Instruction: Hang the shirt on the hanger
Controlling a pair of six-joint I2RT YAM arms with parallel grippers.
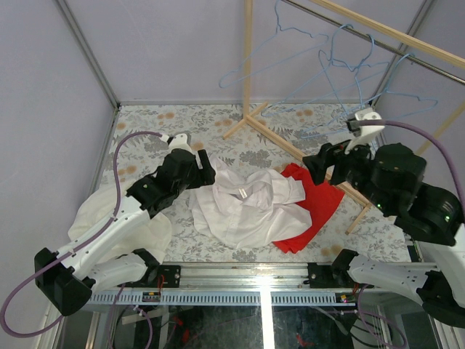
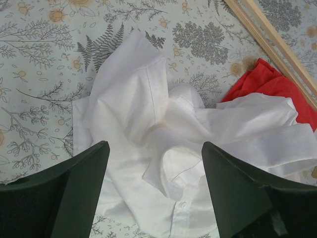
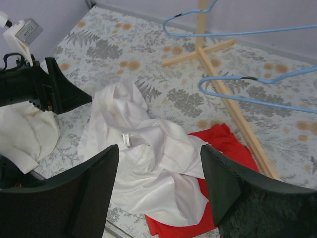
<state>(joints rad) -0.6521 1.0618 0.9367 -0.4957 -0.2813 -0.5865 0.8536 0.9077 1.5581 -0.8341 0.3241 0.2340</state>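
My right gripper should back away until it is clear and come toward the light blue wire hangers (image 3: 204, 84) from higher up, because they hang crooked across its way.
The white collared shirt (image 1: 243, 207) lies crumpled mid-table, its neck tag (image 1: 243, 193) facing up, partly over a red cloth (image 1: 316, 203). My left gripper (image 1: 207, 173) is open and empty at the shirt's left edge; in its wrist view (image 2: 154, 145) the jaws stand wide over the folds of the shirt (image 2: 143, 114) near a button. My right gripper (image 1: 320, 166) is open and empty above the red cloth; its wrist view (image 3: 159, 147) looks down on the shirt (image 3: 153, 168) and tag (image 3: 125, 140). Light blue wire hangers (image 1: 349, 51) hang from the wooden rack at the back right.
A creamier off-white garment (image 1: 109, 218) lies under my left arm at the front left. The rack's wooden base bars (image 1: 290, 145) cross the table behind the red cloth (image 3: 228, 148). Two hangers (image 3: 257, 101) show in the right wrist view. Walls enclose the table.
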